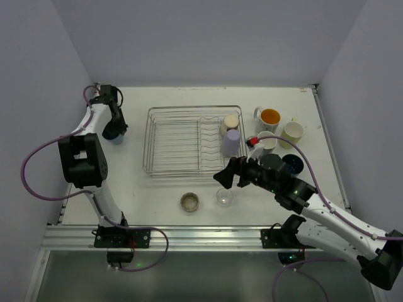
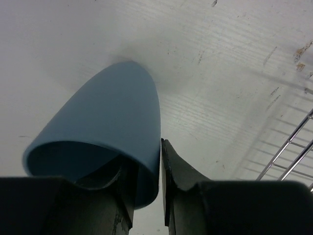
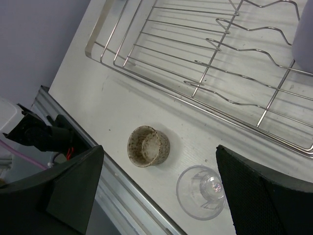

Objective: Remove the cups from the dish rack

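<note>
The lavender cup [image 1: 230, 143] stands across the dish rack from my left gripper. Next, my right gripper lifts it out and hands it over above the wires [image 1: 177, 150].
The dish rack [image 1: 182, 141] is a silver wire basket in mid-table, also in the right wrist view [image 3: 161, 90]. Two cups stand in its right end: a cream cup [image 1: 230, 122] and a lavender cup [image 1: 231, 143]. At the far left my left gripper [image 1: 114, 129] reaches down onto a blue cup [image 2: 107, 122] standing on the table. One finger is inside it and the other finger [image 2: 178, 171] is against its outer wall, with only a sliver of light lower down. My right gripper [image 3: 161, 171] hangs open over a clear glass cup [image 3: 201, 192] and a speckled cup [image 3: 148, 146].
Right of the rack stand a white mug with an orange inside [image 1: 269, 117], a yellow-green cup [image 1: 292, 131], a white cup [image 1: 267, 143] and a dark blue cup [image 1: 293, 165]. The aluminium rail [image 1: 189, 236] runs along the near table edge. Walls close off the far side and both ends.
</note>
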`<action>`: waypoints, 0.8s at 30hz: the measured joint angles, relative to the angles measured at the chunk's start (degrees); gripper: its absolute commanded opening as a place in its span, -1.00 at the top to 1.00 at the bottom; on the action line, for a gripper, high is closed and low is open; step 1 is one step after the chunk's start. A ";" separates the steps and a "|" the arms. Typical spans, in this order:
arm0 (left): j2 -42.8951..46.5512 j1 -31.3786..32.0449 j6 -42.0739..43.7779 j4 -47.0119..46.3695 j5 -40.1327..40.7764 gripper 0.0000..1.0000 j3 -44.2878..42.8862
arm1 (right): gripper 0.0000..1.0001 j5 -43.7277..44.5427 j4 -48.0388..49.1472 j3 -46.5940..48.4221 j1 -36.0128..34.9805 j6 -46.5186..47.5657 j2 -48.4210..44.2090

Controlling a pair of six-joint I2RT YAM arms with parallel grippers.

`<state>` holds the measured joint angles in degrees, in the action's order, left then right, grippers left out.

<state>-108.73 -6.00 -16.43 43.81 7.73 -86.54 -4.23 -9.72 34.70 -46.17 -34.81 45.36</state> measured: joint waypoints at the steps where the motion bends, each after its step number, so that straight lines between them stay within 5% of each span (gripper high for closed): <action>1: -0.15 0.02 0.02 0.00 0.00 0.41 0.00 | -0.98 0.24 -0.24 0.00 0.00 0.02 0.00; 7: -0.17 0.00 0.17 -0.33 0.00 0.07 0.02 | -0.98 1.79 -1.53 1.44 0.00 0.39 0.33; 14: 0.87 0.00 -0.20 -0.55 -0.68 -0.61 0.00 | -0.98 7.43 -5.22 5.90 0.00 1.81 3.21; 24: 10.54 0.00 -1.16 -3.10 -3.80 -0.66 -1.33 | -0.67 15.89 -10.03 14.67 1.95 5.01 11.08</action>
<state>-98.19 -6.00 -17.58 40.71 3.92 -87.88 11.66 -19.75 49.36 -44.23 -29.80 56.45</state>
